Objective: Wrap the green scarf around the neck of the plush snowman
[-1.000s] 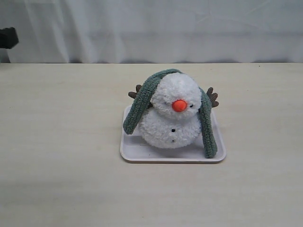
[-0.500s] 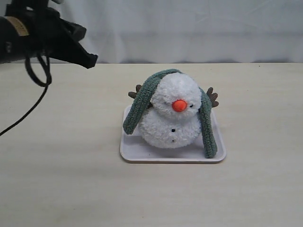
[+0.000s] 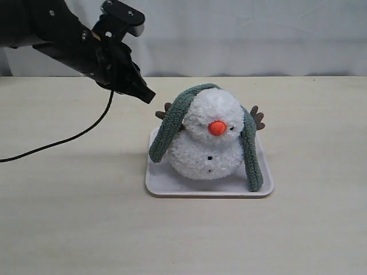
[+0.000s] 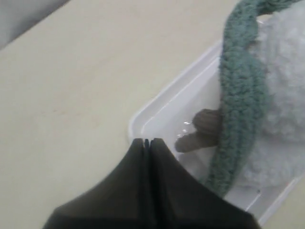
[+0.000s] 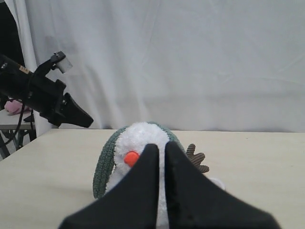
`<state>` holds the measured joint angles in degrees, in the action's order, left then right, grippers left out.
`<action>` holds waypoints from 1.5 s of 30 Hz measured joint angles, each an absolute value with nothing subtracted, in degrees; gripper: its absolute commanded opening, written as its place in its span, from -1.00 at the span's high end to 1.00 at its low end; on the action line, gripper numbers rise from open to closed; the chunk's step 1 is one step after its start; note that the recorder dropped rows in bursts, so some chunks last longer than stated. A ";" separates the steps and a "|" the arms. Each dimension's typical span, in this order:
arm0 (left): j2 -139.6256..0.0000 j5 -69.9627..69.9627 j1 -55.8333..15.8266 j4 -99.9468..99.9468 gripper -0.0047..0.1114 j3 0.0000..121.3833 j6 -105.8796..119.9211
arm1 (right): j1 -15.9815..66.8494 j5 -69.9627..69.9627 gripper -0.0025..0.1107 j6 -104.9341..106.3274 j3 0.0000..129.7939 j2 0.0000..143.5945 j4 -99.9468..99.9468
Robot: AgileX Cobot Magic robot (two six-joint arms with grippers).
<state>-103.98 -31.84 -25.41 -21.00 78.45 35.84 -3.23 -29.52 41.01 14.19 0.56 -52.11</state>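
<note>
The green scarf rests high on the snowman's head (image 3: 202, 88), above the neck, so next my left gripper tugs the scarf's hanging side (image 3: 175, 119) down toward the neck first.
The plush snowman (image 3: 207, 143) sits upright in a white tray (image 3: 172, 184), orange nose facing front. The green scarf (image 3: 167, 130) is draped over the back of its head, with one end hanging down each side; the right end (image 3: 252, 157) reaches the tray rim. The neck is bare at the front. My left gripper (image 3: 147, 97) hovers shut just up and left of the snowman's brown arm (image 4: 199, 130), near the scarf (image 4: 240, 95) and the tray corner (image 4: 139, 121). My right gripper (image 5: 161, 146) is shut and empty, well back from the snowman (image 5: 140, 137), and does not show in the exterior view.
The tray stands on a pale wooden table (image 3: 74, 217) with a white curtain (image 3: 241, 34) behind. A black cable (image 3: 63, 140) trails from the left arm across the table's left side. Beyond the table's edge in the right wrist view is some clutter (image 5: 12, 107).
The left arm has swung in from the upper left, and its shut gripper now hangs close to the snowman's left side. Snowman, scarf and tray have not moved.
</note>
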 measured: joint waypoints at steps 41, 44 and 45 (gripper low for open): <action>-110.76 -24.80 -32.57 -26.63 0.09 80.37 55.08 | -3.23 -30.69 0.88 41.01 14.19 0.56 -52.11; -111.52 -24.40 -32.57 -26.52 0.23 80.37 54.21 | -3.23 -30.81 0.88 41.01 14.19 0.56 -52.11; -111.64 -24.40 -32.57 -26.40 0.35 80.37 54.21 | -3.23 -30.81 0.88 41.01 14.19 0.56 -52.11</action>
